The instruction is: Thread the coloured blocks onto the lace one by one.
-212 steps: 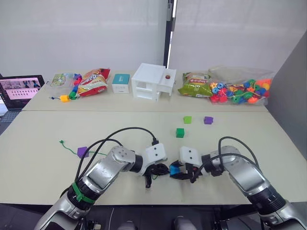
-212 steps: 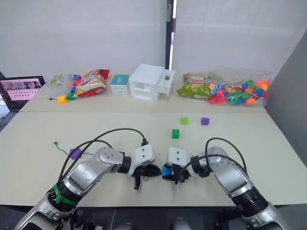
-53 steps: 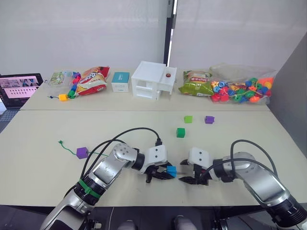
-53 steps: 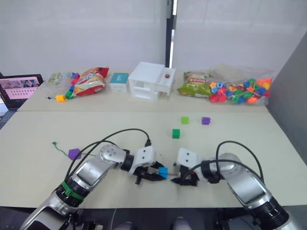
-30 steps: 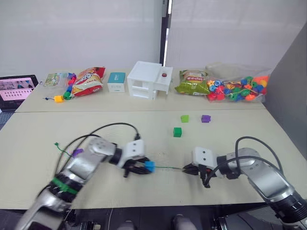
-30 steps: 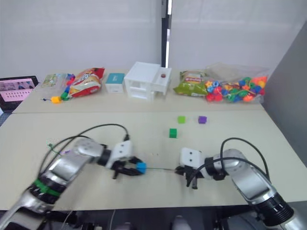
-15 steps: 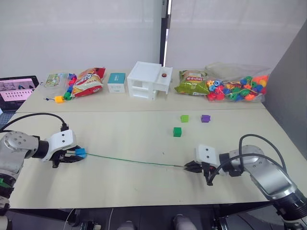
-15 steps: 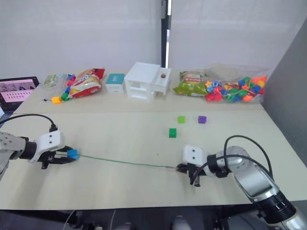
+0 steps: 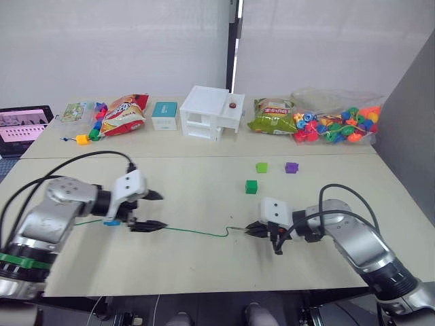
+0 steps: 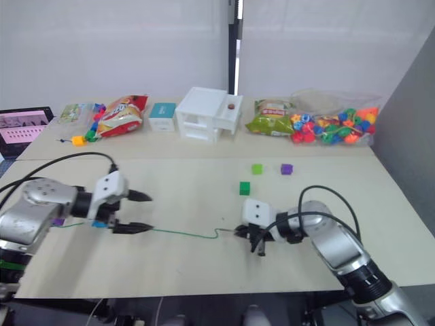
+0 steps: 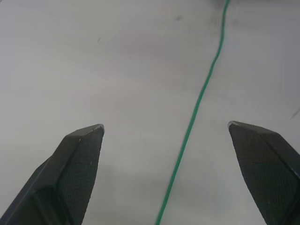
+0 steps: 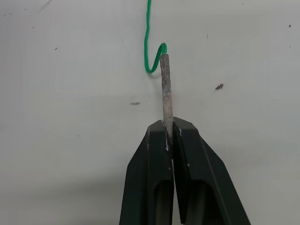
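Observation:
My left gripper should take the lace's grey tip next, so that it can later push it into the purple block. The tip runs straight where the green lace curls (image 9: 225, 234), so it will stay stiff.
The green lace (image 9: 190, 231) lies across the front of the table, and a blue block (image 9: 112, 221) is strung on it near its left end. A purple block (image 10: 58, 221) sits further left on it. My left gripper (image 9: 163, 211) hovers open just right of the blue block, with the lace (image 11: 197, 108) passing between its fingers. At the other end, my right gripper (image 9: 250, 229) is shut on the lace's grey tip (image 12: 165, 89). Loose on the table beyond it are a dark green block (image 9: 252, 187), a light green block (image 9: 262, 167) and a purple block (image 9: 291, 167).
Along the back stand a white box (image 9: 212, 113), snack bags (image 9: 125, 115), a small teal box (image 9: 162, 115) and a clear bag of mixed beads (image 9: 336, 125). A yellow cube on a beaded cord (image 9: 82, 140) and a laptop (image 9: 24, 123) are at the far left.
My left gripper has opened and let go of the blue block, then moved right toward the middle. The lace was taut and now lies slack with a kink near the tip. The right gripper shifted slightly left.

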`<state>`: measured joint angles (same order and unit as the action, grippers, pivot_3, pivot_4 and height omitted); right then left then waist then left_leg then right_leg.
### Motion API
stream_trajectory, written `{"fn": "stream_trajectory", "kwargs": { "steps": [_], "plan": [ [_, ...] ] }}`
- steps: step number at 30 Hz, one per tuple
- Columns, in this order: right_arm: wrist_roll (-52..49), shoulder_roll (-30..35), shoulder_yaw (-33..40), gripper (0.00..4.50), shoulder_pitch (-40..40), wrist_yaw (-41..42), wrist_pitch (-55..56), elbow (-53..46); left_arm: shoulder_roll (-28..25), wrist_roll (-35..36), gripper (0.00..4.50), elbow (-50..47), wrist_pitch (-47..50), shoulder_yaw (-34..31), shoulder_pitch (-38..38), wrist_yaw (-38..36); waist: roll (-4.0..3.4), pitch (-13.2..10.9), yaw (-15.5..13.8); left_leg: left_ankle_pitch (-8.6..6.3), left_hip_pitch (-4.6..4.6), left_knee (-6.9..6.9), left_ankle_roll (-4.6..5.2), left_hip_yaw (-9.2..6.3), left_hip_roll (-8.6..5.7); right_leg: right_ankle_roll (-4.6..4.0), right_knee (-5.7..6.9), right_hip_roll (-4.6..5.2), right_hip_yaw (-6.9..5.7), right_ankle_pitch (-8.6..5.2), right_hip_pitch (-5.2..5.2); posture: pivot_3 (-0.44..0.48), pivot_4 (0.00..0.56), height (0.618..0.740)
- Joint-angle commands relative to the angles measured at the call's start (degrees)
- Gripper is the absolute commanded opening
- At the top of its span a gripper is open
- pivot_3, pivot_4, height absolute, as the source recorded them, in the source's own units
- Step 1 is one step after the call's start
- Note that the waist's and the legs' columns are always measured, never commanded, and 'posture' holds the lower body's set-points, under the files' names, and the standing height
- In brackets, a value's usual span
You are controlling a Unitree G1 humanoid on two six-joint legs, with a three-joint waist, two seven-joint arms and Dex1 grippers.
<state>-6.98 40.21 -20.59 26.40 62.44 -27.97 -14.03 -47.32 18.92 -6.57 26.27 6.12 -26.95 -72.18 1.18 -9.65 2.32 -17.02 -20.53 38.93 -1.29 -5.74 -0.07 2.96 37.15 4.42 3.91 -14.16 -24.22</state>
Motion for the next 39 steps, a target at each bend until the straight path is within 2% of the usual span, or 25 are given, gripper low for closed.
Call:
{"fn": "stream_trajectory", "kwargs": {
  "steps": [1, 6, 9, 14, 17, 28, 39],
  "plan": [
    [1.15, -1.02, -0.87, 0.00, 1.32, -1.17, -1.25, -0.74, 4.44, 0.58, 4.46, -4.81, 2.53, 3.60, 0.01, 3.54, 0.01, 0.00, 0.03, 0.00, -0.01, 0.02, 0.00, 0.00, 0.00, 0.00, -0.01, 0.00, 0.00, 0.00, -0.01, 0.000, 0.150, 0.740],
    [1.28, -1.75, -1.37, 0.00, 1.95, -1.22, -2.84, -1.82, 11.40, -3.77, 4.46, -3.62, -0.37, 10.21, -0.25, 7.09, 0.01, 0.01, 0.14, 0.00, -0.02, 0.02, 0.00, -0.03, 0.00, -0.02, 0.00, -0.03, 0.01, 0.01, -0.04, 0.000, 0.150, 0.740],
    [1.25, -1.36, -1.30, 0.00, 1.77, -1.06, -3.09, -2.40, 12.93, -6.33, 4.46, -0.96, -2.78, 12.29, -1.12, 7.59, 0.01, 0.01, 0.10, 0.01, -0.02, 0.02, 0.00, -0.03, -0.01, -0.02, -0.01, -0.02, 0.01, 0.01, -0.03, 0.000, 0.150, 0.740],
    [1.21, -1.19, -1.32, 0.00, 1.74, -1.01, -3.34, -2.82, 15.07, -6.47, 4.46, 2.66, -3.69, 13.75, -2.37, 6.18, 0.01, 0.01, 0.06, 0.01, -0.02, 0.03, -0.01, -0.04, -0.01, -0.02, -0.02, -0.01, 0.01, 0.01, -0.03, 0.000, 0.150, 0.740],
    [1.07, -1.10, -1.27, 0.00, 1.74, -0.91, -3.61, -3.10, 16.26, -7.10, 3.82, 4.85, -5.13, 14.16, -3.17, 6.11, 0.01, 0.01, 0.02, 0.01, -0.03, 0.04, -0.01, -0.03, -0.03, -0.01, -0.02, 0.00, 0.01, 0.01, -0.01, 0.000, 0.150, 0.740],
    [1.21, -1.09, -1.38, 0.00, 1.77, -0.87, -4.26, -3.37, 19.01, -8.40, 0.06, 7.32, -6.17, 14.76, -4.83, 5.95, 0.01, 0.01, 0.02, 0.01, -0.02, 0.05, -0.01, -0.04, -0.03, -0.01, -0.02, -0.01, 0.01, 0.01, -0.01, 0.000, 0.150, 0.740],
    [1.47, -1.88, -0.75, 0.00, 1.18, -2.79, -5.98, -3.31, 18.23, -7.64, 0.02, 5.24, -4.85, 14.22, -4.01, 5.21, 0.01, 0.01, 0.01, 0.01, -0.02, 0.05, -0.01, -0.05, -0.03, -0.01, -0.02, -0.01, 0.01, 0.01, -0.01, 0.000, 0.150, 0.740]
  ]
}}
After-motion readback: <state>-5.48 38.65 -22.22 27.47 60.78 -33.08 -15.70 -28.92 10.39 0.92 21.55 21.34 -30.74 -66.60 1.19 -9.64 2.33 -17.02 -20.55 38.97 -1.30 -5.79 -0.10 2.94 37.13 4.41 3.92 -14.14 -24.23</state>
